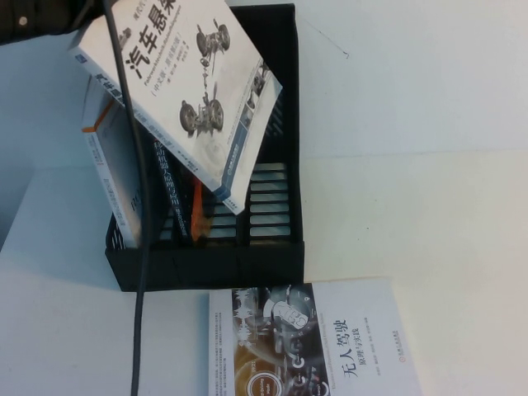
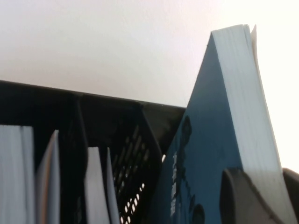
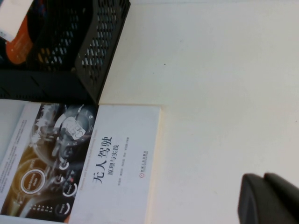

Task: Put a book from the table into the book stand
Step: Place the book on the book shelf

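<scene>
I keep lowering the paperback with my left gripper until it rests on the slot's bottom, because the white paperback's lower corner (image 1: 237, 203) is hanging over the stand's empty slot (image 1: 269, 216).
My left gripper (image 2: 268, 196) is shut on the book (image 1: 177, 91), a white paperback with a black Chinese title and grey suspension drawings. It holds the book tilted above the black book stand (image 1: 276, 223), lower corner over the stand's slots. In the left wrist view the book's blue back cover (image 2: 205, 154) and page edge sit between my fingers (image 2: 243, 198), with the stand (image 2: 117, 126) below. In the high view only the left arm (image 1: 33, 21) shows at the top left. My right gripper (image 3: 268, 198) is shut and empty over the bare table (image 3: 224, 93).
Several books stand in the stand's left slots (image 1: 115, 173), one with orange on it (image 1: 196, 216). A white book with a dark car-interior picture (image 1: 313, 346) lies flat in front of the stand, also in the right wrist view (image 3: 84, 163). A black cable (image 1: 140, 272) hangs across the stand's left.
</scene>
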`<move>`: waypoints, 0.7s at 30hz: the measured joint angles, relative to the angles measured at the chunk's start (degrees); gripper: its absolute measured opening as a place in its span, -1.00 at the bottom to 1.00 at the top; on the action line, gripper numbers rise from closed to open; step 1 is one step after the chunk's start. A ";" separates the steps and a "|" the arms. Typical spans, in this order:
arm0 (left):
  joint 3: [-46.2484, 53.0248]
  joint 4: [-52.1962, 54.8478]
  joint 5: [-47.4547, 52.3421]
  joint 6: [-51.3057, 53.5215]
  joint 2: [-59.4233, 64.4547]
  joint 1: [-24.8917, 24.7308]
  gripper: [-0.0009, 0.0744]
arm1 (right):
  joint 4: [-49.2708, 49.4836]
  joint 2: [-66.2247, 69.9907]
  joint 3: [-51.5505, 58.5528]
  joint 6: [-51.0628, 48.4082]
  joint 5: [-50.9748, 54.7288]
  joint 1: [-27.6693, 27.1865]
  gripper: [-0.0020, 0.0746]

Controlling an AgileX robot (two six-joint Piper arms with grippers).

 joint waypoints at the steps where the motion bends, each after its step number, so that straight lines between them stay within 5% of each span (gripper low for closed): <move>1: 0.00 0.36 -0.78 0.00 0.31 -0.87 -0.67 | 0.00 0.00 0.00 0.00 0.00 0.00 -0.95; 21: 0.00 2.74 -5.91 -1.28 4.65 -4.66 -0.68 | 0.12 0.00 0.00 0.22 -1.55 0.00 -0.95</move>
